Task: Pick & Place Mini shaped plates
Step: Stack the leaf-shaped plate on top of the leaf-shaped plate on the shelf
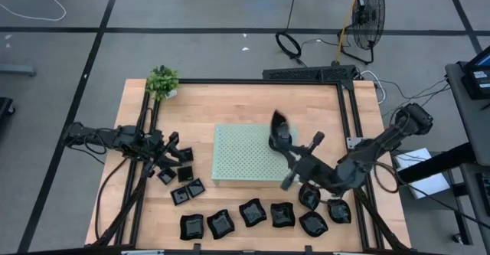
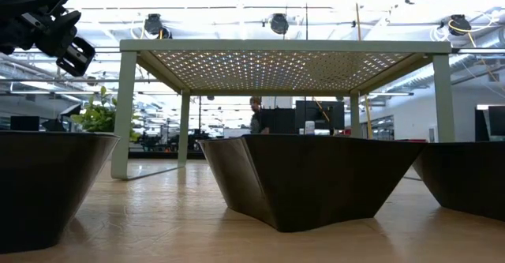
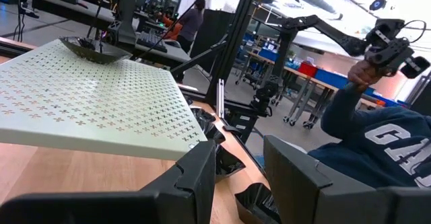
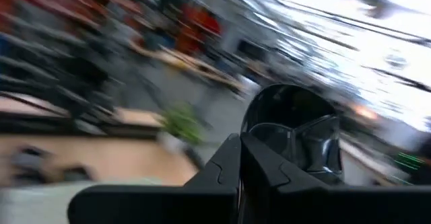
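Observation:
My right gripper has the held plate (image 1: pixel 280 122) on edge above the board, so it should tip down and lower the plate bottom first into the resting plate (image 1: pixel 275 143).
Several glossy black mini shaped plates (image 1: pixel 253 213) lie in a row along the table's near edge. Smaller square ones (image 1: pixel 184 163) lie just beyond my left gripper (image 1: pixel 172 154), which is open with nothing between its fingers (image 3: pixel 239 177) and points level at the pale green perforated board (image 1: pixel 246 154). My right gripper (image 1: pixel 285 142) is shut on one black plate (image 1: pixel 279 126), high above the board's right part. Another dark plate (image 3: pixel 94 48) rests bottom down on the board near its right edge. In the low view the board (image 2: pixel 284 58) stands on legs behind the near plates (image 2: pixel 308 176). My right gripper pinches the plate's rim (image 4: pixel 269 140) between its two shut fingers. The fingers come in level, slanting from the table's near right toward its far left. The plate stands on edge beyond the fingertips, lifted clear of the board and the table.
A small green plant (image 1: pixel 162 80) stands at the table's far left corner. Black frame rails (image 1: pixel 348 117) run along the table's sides. More plates (image 1: pixel 325 209) lie under my right arm at the near right. A person in a blue sweatshirt (image 3: pixel 377 143) is beyond the table's near edge.

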You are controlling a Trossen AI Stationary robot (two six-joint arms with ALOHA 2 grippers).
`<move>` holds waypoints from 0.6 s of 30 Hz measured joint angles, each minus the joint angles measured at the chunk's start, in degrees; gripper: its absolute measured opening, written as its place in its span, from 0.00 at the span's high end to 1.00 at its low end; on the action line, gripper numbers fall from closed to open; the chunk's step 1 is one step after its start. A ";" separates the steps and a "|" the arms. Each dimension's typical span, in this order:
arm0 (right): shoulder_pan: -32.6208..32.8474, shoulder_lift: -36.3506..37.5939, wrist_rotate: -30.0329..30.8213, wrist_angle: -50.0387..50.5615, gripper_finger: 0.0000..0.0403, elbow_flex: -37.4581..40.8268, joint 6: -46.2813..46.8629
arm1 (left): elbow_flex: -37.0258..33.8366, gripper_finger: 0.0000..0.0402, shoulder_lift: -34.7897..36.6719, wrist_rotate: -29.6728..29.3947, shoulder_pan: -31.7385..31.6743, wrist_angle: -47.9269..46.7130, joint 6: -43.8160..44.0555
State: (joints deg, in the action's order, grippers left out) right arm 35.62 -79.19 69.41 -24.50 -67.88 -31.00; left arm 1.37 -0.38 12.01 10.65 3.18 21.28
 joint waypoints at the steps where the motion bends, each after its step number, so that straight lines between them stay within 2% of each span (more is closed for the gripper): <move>1: 0.04 1.11 -4.26 3.30 1.00 0.02 4.45 | 0.00 0.68 0.01 0.00 -0.02 0.00 -0.01; 4: -2.05 4.57 -19.43 12.38 1.00 -0.31 18.92 | 0.00 0.68 0.02 -0.01 0.00 0.00 -0.02; 5: -3.12 5.21 -22.16 15.35 1.00 -1.15 22.41 | 0.00 0.68 0.00 0.00 -0.02 0.00 -0.02; 7: -4.79 5.81 -22.27 22.89 1.00 -4.07 27.30 | 0.00 0.68 0.01 -0.01 -0.02 0.00 -0.02; 10: -6.90 4.81 -18.36 35.48 1.00 -11.13 32.77 | 0.00 0.68 0.02 0.00 0.00 0.02 0.00; 13: -9.49 1.93 -18.80 50.69 1.00 -19.46 40.79 | 0.00 0.68 0.01 -0.01 0.00 0.00 -0.01; 18: -15.28 -5.40 -27.12 72.45 1.00 -27.97 54.20 | 0.00 0.68 0.00 -0.01 -0.02 0.00 0.00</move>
State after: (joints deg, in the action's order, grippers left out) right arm 20.35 -84.59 42.28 47.95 -95.84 23.20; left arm 1.37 -0.38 11.99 10.64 3.18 21.27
